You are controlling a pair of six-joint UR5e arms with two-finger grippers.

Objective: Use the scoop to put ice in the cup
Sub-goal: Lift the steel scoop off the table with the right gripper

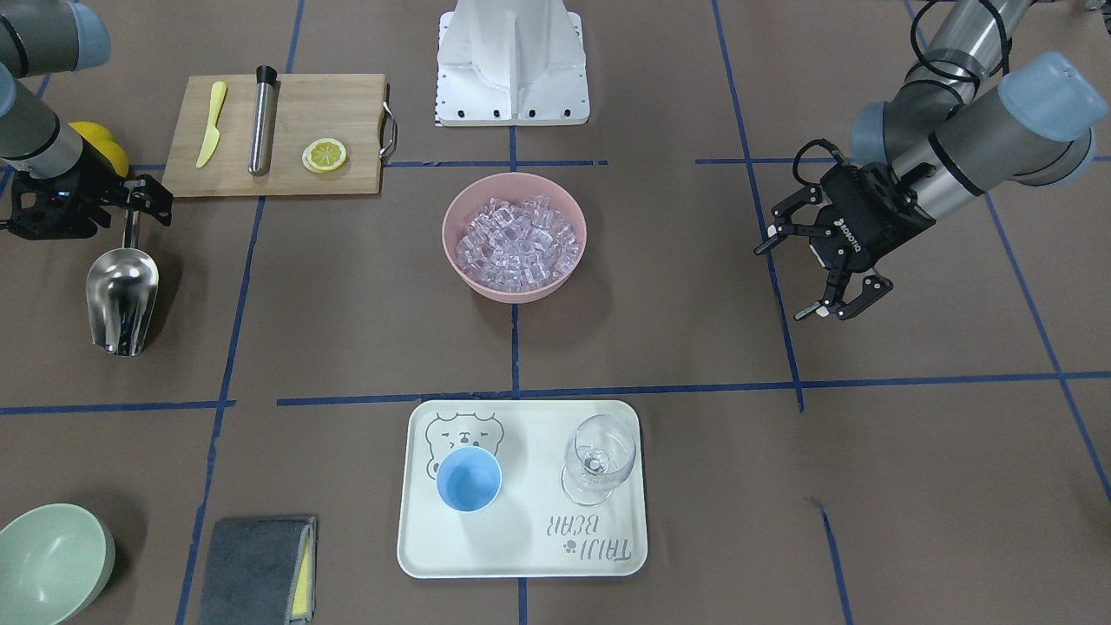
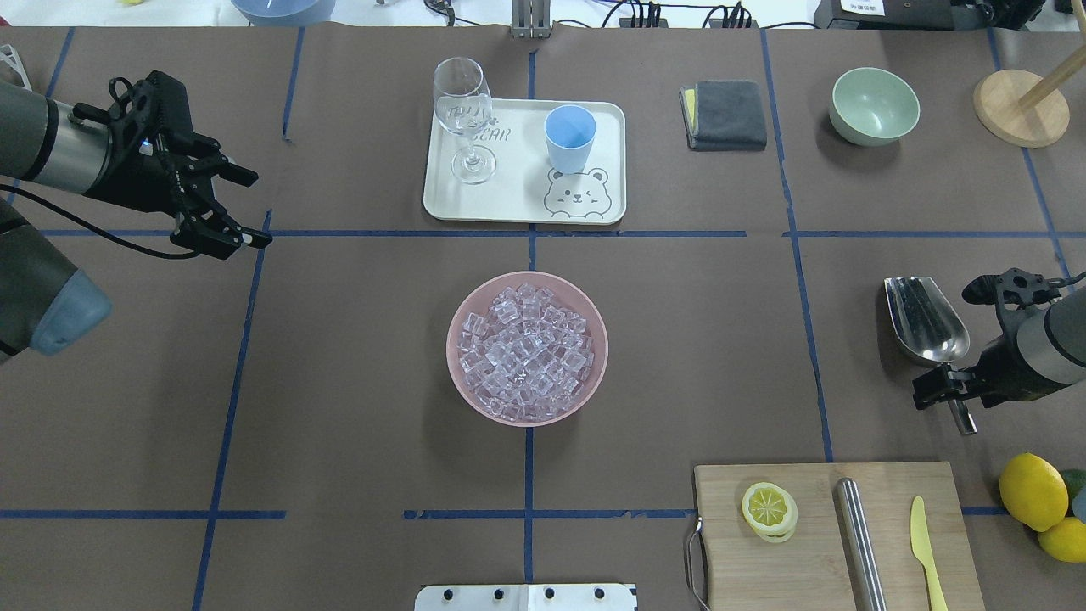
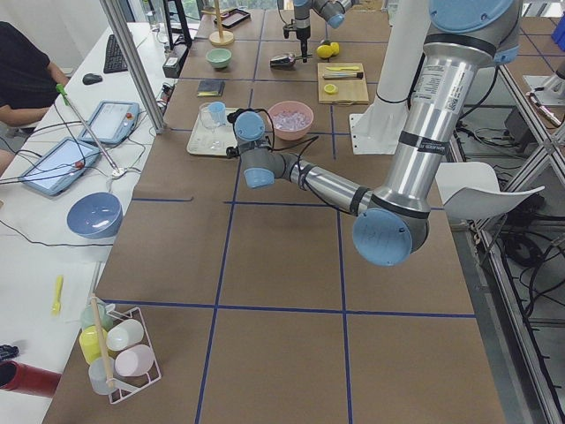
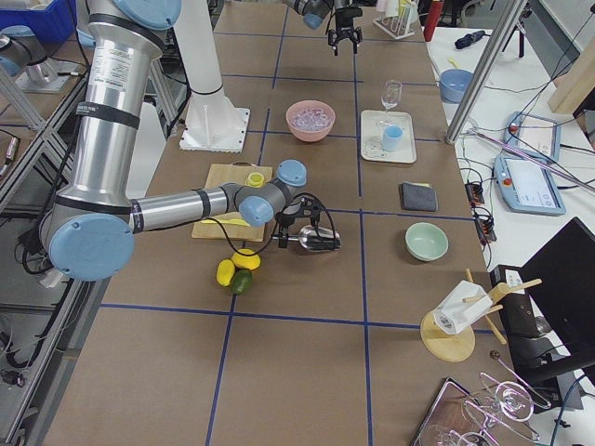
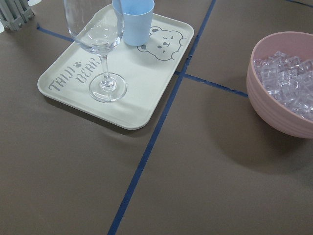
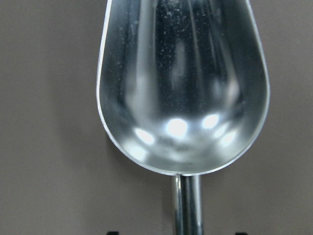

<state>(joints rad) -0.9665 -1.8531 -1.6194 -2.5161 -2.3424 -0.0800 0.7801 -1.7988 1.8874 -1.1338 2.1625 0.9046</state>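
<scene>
I am seeing edges and gaps (image 1: pixel 539 220) between the pieces, so the ice (image 1: pixel 516 246) should come loose as separate cubes when I push the steel scoop into the pink bowl.
The ice (image 2: pixel 524 352) fills a pink bowl (image 2: pixel 594 314) at the table's middle. The light-blue cup (image 2: pixel 568 136) stands upright and empty on a white tray (image 2: pixel 509 204), also seen in the front view (image 1: pixel 469 479). The steel scoop (image 2: pixel 925 318) lies empty on the table at the robot's right. My right gripper (image 2: pixel 954 390) is low over its rod handle, jaws open on either side of it. The right wrist view shows the empty trough (image 6: pixel 183 83). My left gripper (image 2: pixel 246 208) is open and empty, in the air at the left.
A clear wine glass (image 2: pixel 462 93) stands on the tray beside the cup. A cutting board (image 2: pixel 814 535) with a lemon slice, steel cylinder and yellow knife lies near right. Lemons (image 2: pixel 1031 492), a green bowl (image 2: pixel 874 106) and a grey cloth (image 2: pixel 728 114) lie on the right side.
</scene>
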